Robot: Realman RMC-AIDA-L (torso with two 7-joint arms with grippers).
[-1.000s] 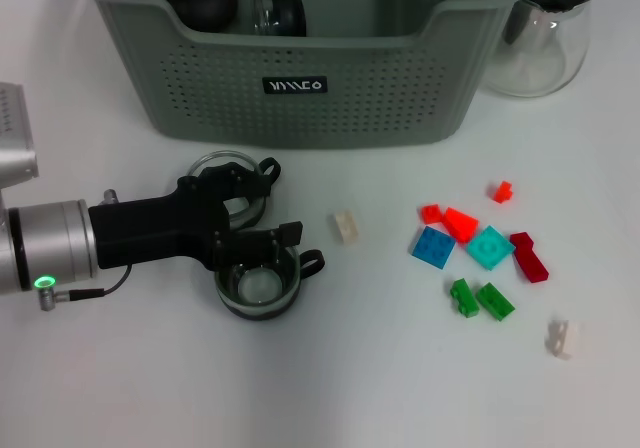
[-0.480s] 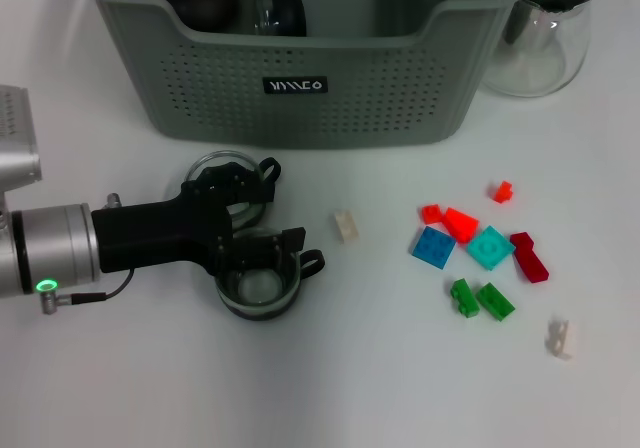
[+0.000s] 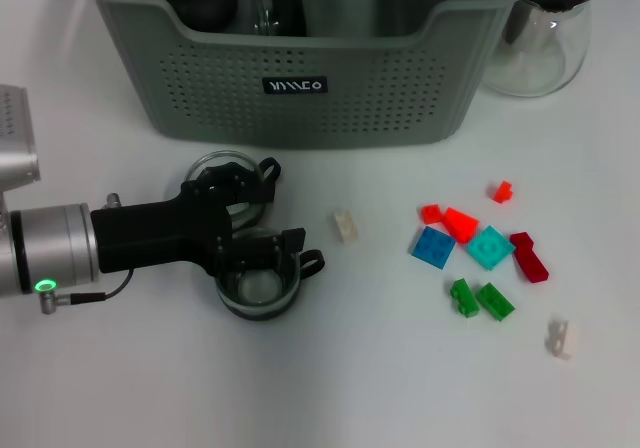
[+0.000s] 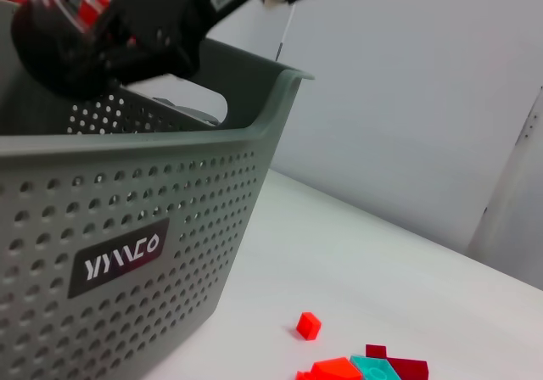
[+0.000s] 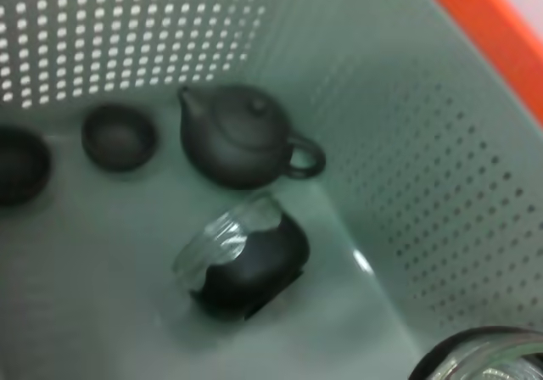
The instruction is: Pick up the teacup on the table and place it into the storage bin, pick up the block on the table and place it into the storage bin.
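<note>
I should keep lowering the teacup [image 5: 492, 359] with my right gripper and let it go low inside, because it hangs over an open part of the bottom of the storage bin [image 3: 365, 13], clear of the glass cup.
Two glass teacups stand on the table in front of the storage bin [image 3: 300, 98]: a back one [image 3: 222, 164] and a front one [image 3: 258, 286] with its handle to the right. My left gripper [image 3: 265, 213] reaches in from the left and is open. One black finger lies over the back cup and the other over the front cup's far rim. A cream block [image 3: 345, 226] lies just right of it. The right arm [image 4: 144, 15] hangs over the bin, and a glass shape shows by its dark end. The right wrist view looks down into the bin [image 5: 441, 151].
Several coloured blocks lie at the right: red [image 3: 461, 224], blue [image 3: 432, 247], teal [image 3: 490, 247], green [image 3: 494, 301] and another cream one [image 3: 561, 338]. A clear glass pot [image 3: 540, 43] stands right of the bin. Inside the bin are a dark teapot [image 5: 242, 138], small dark cups and a glass cup [image 5: 242, 257].
My left gripper has shifted slightly to the right, and its near finger now sits closer over the front cup's rim. Cups and blocks have not moved.
</note>
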